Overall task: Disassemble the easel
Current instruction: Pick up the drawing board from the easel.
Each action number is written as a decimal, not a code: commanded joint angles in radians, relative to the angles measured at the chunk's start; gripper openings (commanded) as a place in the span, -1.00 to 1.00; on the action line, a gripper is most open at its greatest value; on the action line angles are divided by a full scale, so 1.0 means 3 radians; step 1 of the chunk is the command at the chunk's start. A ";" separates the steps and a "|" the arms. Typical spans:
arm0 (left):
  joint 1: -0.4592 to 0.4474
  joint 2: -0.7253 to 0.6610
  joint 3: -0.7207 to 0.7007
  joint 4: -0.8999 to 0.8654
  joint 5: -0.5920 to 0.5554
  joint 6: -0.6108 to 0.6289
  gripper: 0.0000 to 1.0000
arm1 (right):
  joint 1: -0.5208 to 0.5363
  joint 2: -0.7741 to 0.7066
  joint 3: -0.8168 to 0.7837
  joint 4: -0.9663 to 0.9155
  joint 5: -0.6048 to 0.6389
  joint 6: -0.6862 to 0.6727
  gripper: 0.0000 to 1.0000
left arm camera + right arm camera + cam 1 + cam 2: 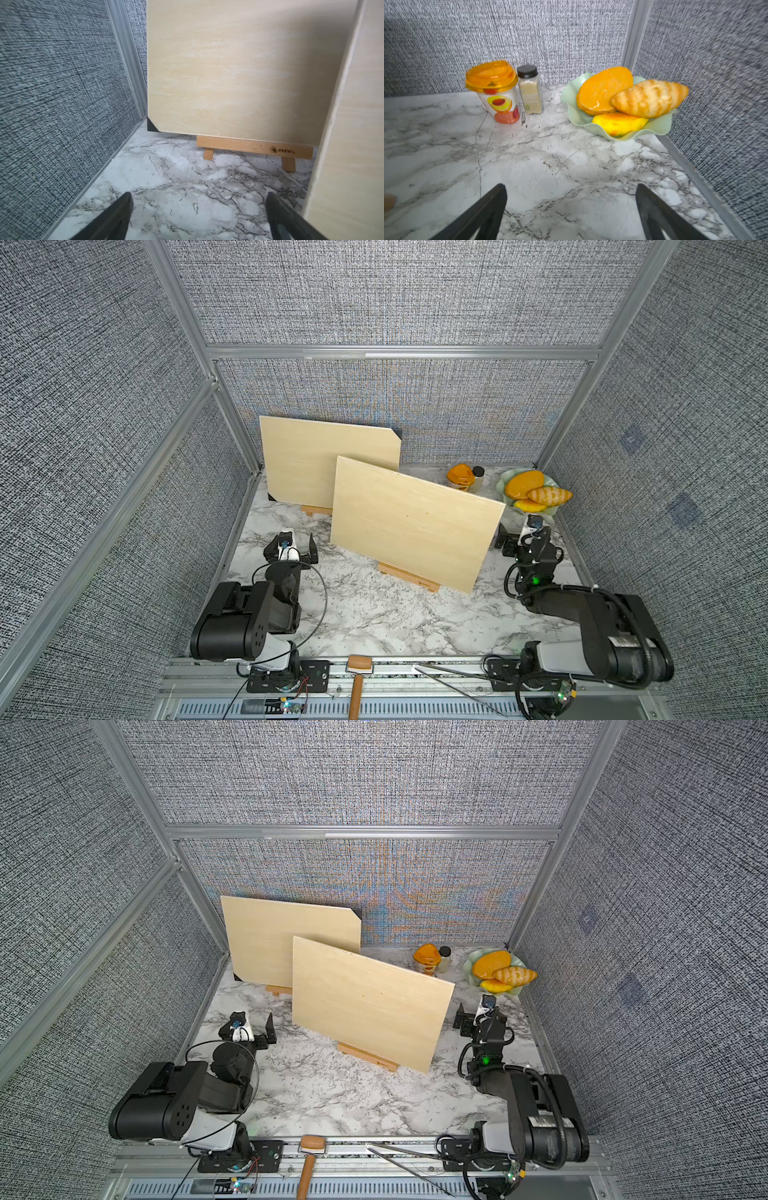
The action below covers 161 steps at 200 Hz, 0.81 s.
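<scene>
My right gripper should keep rising and reaching over until its fingers close on that edge (436,484), since the space (430,472) behind the top edge of the front board is open.
Two small wooden easels stand on the marble table, each bearing a pale wooden board. The front board (415,526) (370,1002) leans on the near easel (409,574) (368,1057) at mid-table. The back board (324,460) (239,72), black at two corners, rests on the far easel (316,510) (253,147) by the back wall. My left gripper (293,547) (199,199) is open and empty, low over the table left of the front board, facing the far easel. To the right of the front board, my right gripper (505,540) (571,190) also hangs open and empty.
At the back right stand an orange-lidded cup (496,91), a spice jar (530,91) and a green dish (654,128) with a croissant, an orange oval bun and a smaller yellow piece. A mallet (357,676) and a thin metal rod (457,680) lie on the front rail. Grey walls close three sides.
</scene>
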 commanded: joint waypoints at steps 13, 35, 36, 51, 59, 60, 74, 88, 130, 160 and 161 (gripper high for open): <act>-0.0007 -0.0481 -0.0002 -0.0161 -0.0204 -0.0035 0.99 | -0.0005 -0.0680 0.0274 -0.1075 0.0226 0.0084 0.94; -0.0043 -0.1034 0.0247 -0.1085 -0.0203 -0.0146 0.99 | -0.0005 -0.1051 0.0697 -0.2008 0.0331 0.0108 0.92; -0.0043 -0.1064 0.0264 -0.1150 -0.0209 -0.0169 0.99 | -0.0005 -0.1058 0.0718 -0.2047 0.0333 0.0109 0.92; -0.0042 -0.1450 0.0548 -0.1994 0.0049 -0.0381 0.99 | -0.0008 -0.1247 0.1002 -0.2565 0.0303 0.0151 0.91; -0.0043 -0.1602 0.0694 -0.2327 0.0288 -0.0379 0.99 | -0.0010 -0.1326 0.1162 -0.2842 0.0265 0.0174 0.89; -0.0043 -0.1616 0.0710 -0.2362 0.0318 -0.0373 0.99 | -0.0010 -0.1336 0.1183 -0.2876 0.0259 0.0175 0.89; -0.0043 -0.1774 0.0858 -0.2642 0.0579 -0.0352 0.98 | -0.0010 -0.1438 0.1485 -0.3330 0.0149 0.0198 0.87; -0.0043 -0.1911 0.0880 -0.2684 0.0822 -0.0321 0.97 | -0.0010 -0.1480 0.1852 -0.3813 -0.0008 0.0173 0.85; -0.0073 -0.2124 0.0946 -0.3016 0.1455 -0.0863 0.74 | 0.0117 -0.1171 0.3379 -0.5245 -0.0782 -0.0141 0.64; -0.0332 -0.1991 0.0885 -0.2845 0.1672 -0.1493 0.49 | 0.0801 -0.0488 0.4632 -0.6153 -0.0597 -0.0279 0.61; -0.0349 -0.1982 0.0883 -0.2838 0.1670 -0.1508 0.48 | 0.0825 -0.0472 0.4676 -0.6186 -0.0594 -0.0276 0.61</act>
